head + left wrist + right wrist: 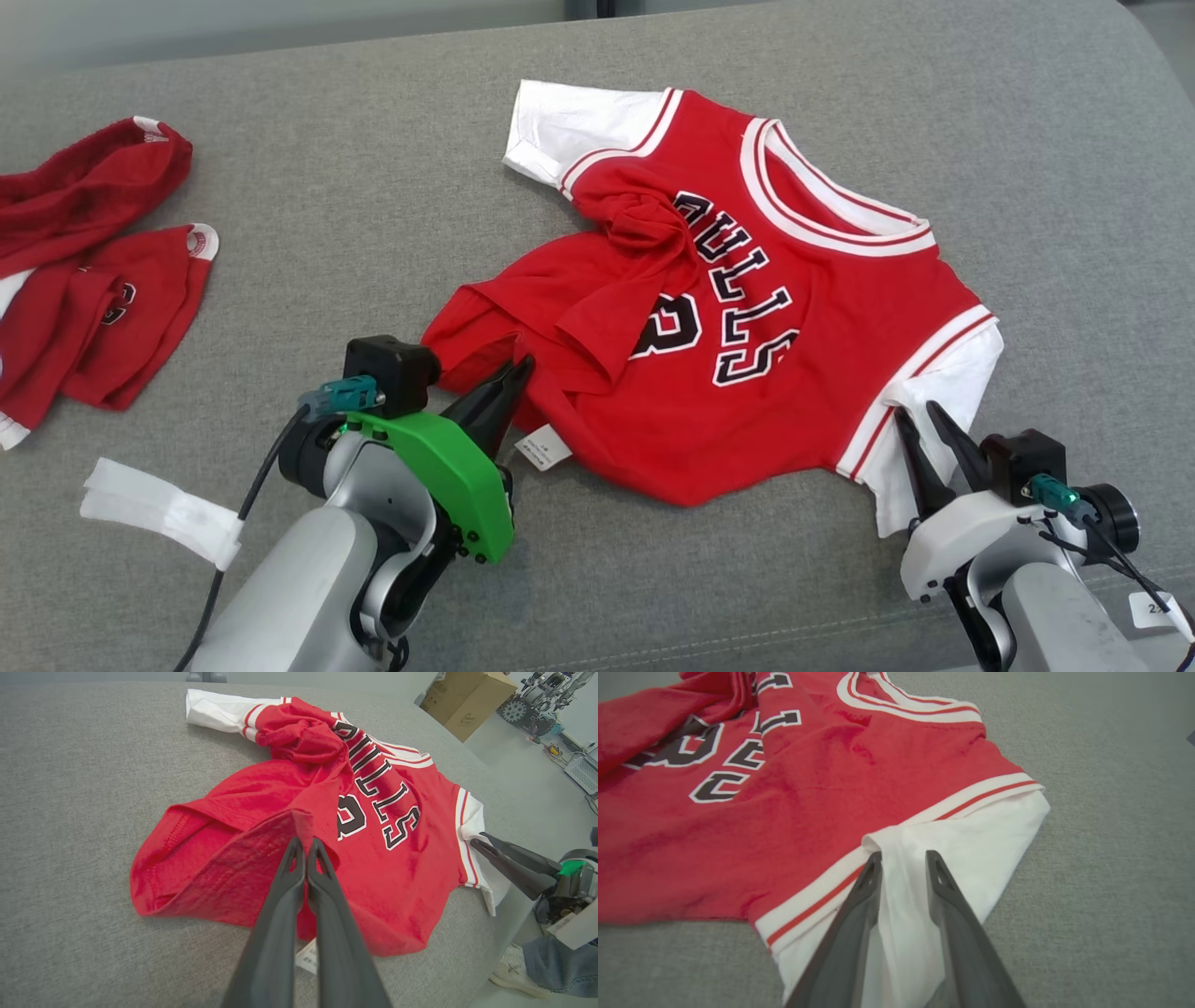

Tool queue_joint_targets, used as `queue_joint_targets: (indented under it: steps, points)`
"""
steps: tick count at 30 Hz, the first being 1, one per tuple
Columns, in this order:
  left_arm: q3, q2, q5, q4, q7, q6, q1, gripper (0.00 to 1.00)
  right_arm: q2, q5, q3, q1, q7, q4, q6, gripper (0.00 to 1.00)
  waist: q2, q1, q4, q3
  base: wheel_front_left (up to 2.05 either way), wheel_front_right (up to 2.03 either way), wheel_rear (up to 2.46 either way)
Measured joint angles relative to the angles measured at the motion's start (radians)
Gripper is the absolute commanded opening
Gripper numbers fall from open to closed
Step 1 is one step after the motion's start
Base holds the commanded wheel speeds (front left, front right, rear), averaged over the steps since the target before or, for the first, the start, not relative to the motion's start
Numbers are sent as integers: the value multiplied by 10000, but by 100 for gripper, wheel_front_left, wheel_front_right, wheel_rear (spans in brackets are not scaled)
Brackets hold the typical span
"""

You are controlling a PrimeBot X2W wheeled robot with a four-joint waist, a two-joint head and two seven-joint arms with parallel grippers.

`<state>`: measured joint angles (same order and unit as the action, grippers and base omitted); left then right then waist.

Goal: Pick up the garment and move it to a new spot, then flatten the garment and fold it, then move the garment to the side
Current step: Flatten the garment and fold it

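Observation:
I expect the jersey to unfold and show its whole number once I lift and lay it, because the jersey's lower part [627,274] sits loosely bunched over that number.
A red Bulls jersey [747,373] with white sleeves lies face up and rumpled on the grey cushion [373,187], its lower part bunched over the number. My left gripper [523,366] is shut on a raised fold of the red hem [299,821] at the jersey's near left edge; the left wrist view shows the fingers [280,914] pressed together. My right gripper [918,413] is open at the near right, its fingers [859,914] either side of a ridge of the white sleeve [971,858]. The right gripper [481,841] also shows at the sleeve in the left wrist view.
Other red garments [93,271] lie heaped at the cushion's left edge, with a white strip [159,509] near my left forearm. A white label [543,446] sticks out from the jersey's hem. Beyond the cushion are a cardboard box [467,700] and a person's shoe [514,970].

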<state>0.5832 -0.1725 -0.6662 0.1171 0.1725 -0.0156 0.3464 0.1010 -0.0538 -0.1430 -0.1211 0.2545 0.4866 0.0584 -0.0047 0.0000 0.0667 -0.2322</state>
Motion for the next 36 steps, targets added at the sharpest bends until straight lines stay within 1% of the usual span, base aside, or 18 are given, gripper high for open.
queue_joint_targets:
  steps: [5, 6, 9, 11, 12, 15, 18, 23, 25, 27, 28, 29, 33, 36]
  points:
    - [-4, -8, 0, -21, 25, 75, -52, 0, 21, -2, 46, -59, 0, 40, -2, 29, 0, 0, -15, 16, 0, 0, 0]
    - [-17, -12, 0, -25, 25, 86, -79, 0, 19, -2, 46, -72, 0, 44, -40, 18, 0, 0, -11, 25, 0, 0, 0]
    - [-25, -27, 0, -42, 25, 117, -199, 0, 27, -50, 113, -104, 0, 40, -75, 0, 0, 0, 19, 51, 0, 0, 0]
    - [-84, -38, -31, -73, 15, 128, -206, 0, 29, -92, 190, -108, 0, -17, -115, 0, 0, 0, 37, 67, 0, 0, 0]
    - [-357, -77, -100, -188, -92, 173, -228, 0, -25, -245, 332, -148, -2, -199, -153, 0, 0, 0, 78, 98, 0, 0, 0]
    - [-723, -259, -234, -430, -194, 182, -227, 0, -104, -769, 681, -360, 0, -709, -144, 0, 0, 0, 146, 178, 0, 0, 0]
    - [-1118, -477, -360, -788, -240, 253, -181, 0, -102, -1187, 876, -902, 0, -1315, 88, 0, 0, 0, 205, 284, 0, 0, 0]
    - [-1645, -1390, -355, -1321, -69, 253, 217, 0, -84, -2046, 1126, -2022, 0, -2288, 466, 0, 0, 0, 320, 515, 0, 0, 0]
    - [-1680, -1557, -362, -1567, 151, 238, 444, 0, -82, -2481, 1158, -2291, -6, -2604, 558, 0, 0, 0, 364, 629, 0, 0, 0]
    - [-1787, -1695, -439, -1818, 385, 230, 556, 0, -88, -2982, 1122, -2535, -261, -2991, 571, 0, 0, 0, 414, 744, 0, 0, 0]
    - [-1908, -1795, -512, -1964, 512, 230, 607, 0, -65, -3049, 1037, -2696, -433, -3212, 593, 0, 0, 0, 450, 789, 0, 0, 0]
    - [-2011, -1981, -537, -2067, 635, 230, 691, 0, -65, -3103, 955, -2901, -610, -3444, 642, 0, 0, 0, 498, 824, 0, 0, 0]
    - [-2426, -2633, -713, -2462, 1198, 230, 1107, 0, 50, -3388, 723, -3690, -1277, -4399, 648, 0, 0, 0, 709, 952, 0, 0, 0]
    - [-2638, -2750, -1175, -2807, 1549, 148, 1190, 0, 263, -3743, 690, -3933, -1651, -5104, 648, 0, 0, 0, 855, 1062, 0, 0, 0]
